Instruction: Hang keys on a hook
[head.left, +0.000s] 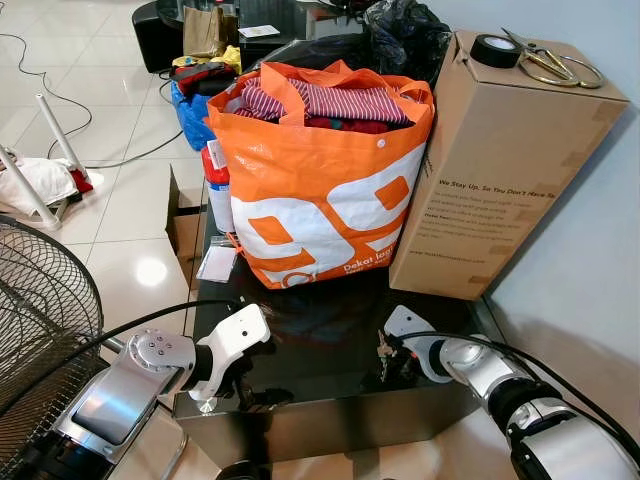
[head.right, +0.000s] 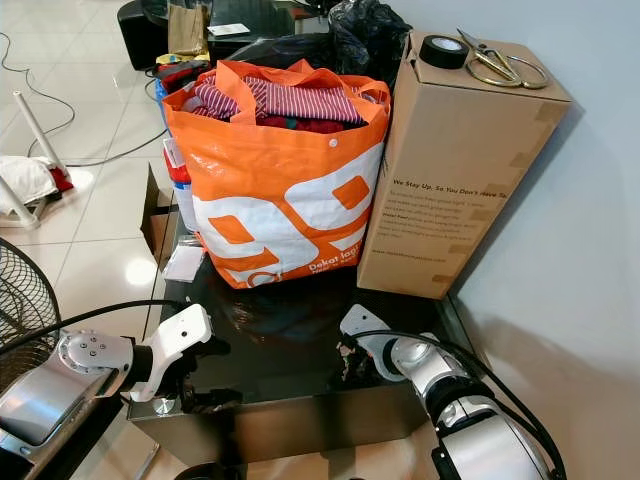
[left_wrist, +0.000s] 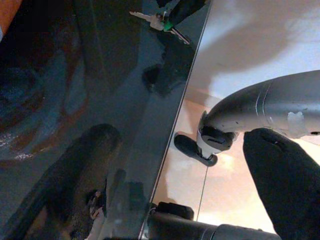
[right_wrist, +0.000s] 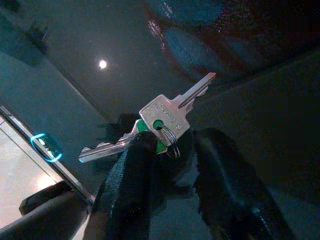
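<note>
My gripper will make the silver keys (right_wrist: 165, 113), which point opposite ways on a thin ring (right_wrist: 170, 137), swing around to the same side when it carries the ring.
A small bunch of silver keys (right_wrist: 165, 120) with a green tag lies splayed flat on the black glass table (head.left: 330, 330), near its front right edge. My right gripper (right_wrist: 177, 142) points down at it, open, one finger on each side of the key ring with a narrow gap left. The same keys (left_wrist: 160, 21) show far off in the left wrist view, and also in the left eye view (head.left: 384, 348). My left gripper (head.left: 245, 395) hovers at the table's front left corner, its fingers (left_wrist: 280, 185) spread wide, holding nothing.
A stuffed orange bag (head.left: 320, 190) and a tall cardboard box (head.left: 490, 170) with a tape roll (head.left: 495, 50) and scissors (head.left: 550, 65) fill the table's back. A fan grille (head.left: 40, 320) stands at my left. Cables cross the tiled floor.
</note>
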